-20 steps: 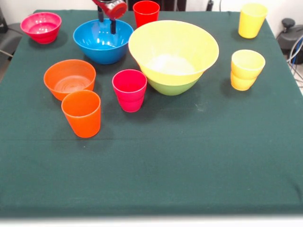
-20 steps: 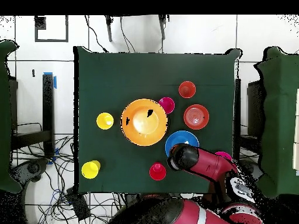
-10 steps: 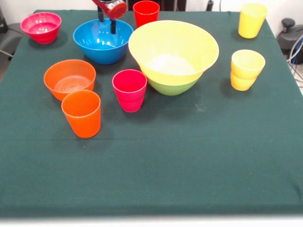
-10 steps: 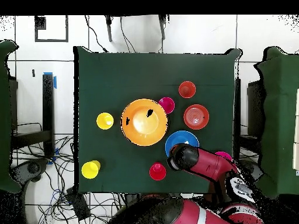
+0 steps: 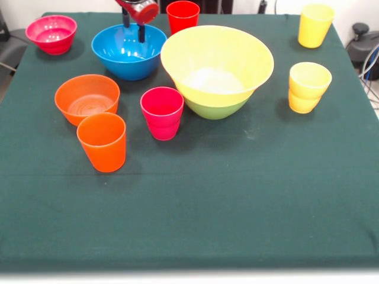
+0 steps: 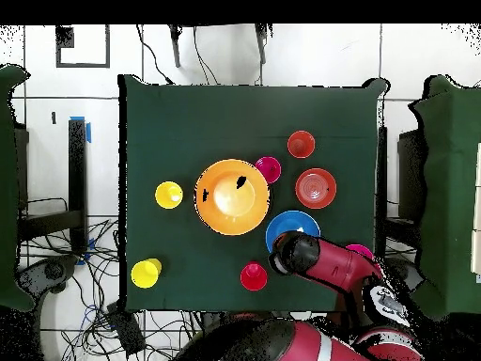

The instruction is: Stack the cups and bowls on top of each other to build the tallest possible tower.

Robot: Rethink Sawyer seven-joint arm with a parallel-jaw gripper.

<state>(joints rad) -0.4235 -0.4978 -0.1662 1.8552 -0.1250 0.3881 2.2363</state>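
Observation:
My gripper is straddling only the blue bowl's near rim (image 5: 134,26), so the blue bowl will tilt and its far side will hang low when I carry it.
The tower is the very large yellow bowl (image 5: 217,62) sitting in the green bowl (image 5: 216,110) at mid-table; from above the yellow bowl (image 6: 231,196) hides the green one. My gripper (image 5: 134,28) hangs open over the far rim of the blue bowl (image 5: 128,52), holding nothing. In the overhead view the arm (image 6: 324,263) covers it. An orange bowl (image 5: 87,97), an orange cup (image 5: 102,142) and a magenta cup (image 5: 161,112) stand in front. A magenta bowl (image 5: 51,34) is at the far left and a red cup (image 5: 182,16) behind the tower.
Two yellow cups stand right of the tower: one (image 5: 309,87) that looks doubled, and one (image 5: 315,25) near the far corner. The green cloth (image 5: 237,195) covers the table, with cables and chairs around it in the overhead view.

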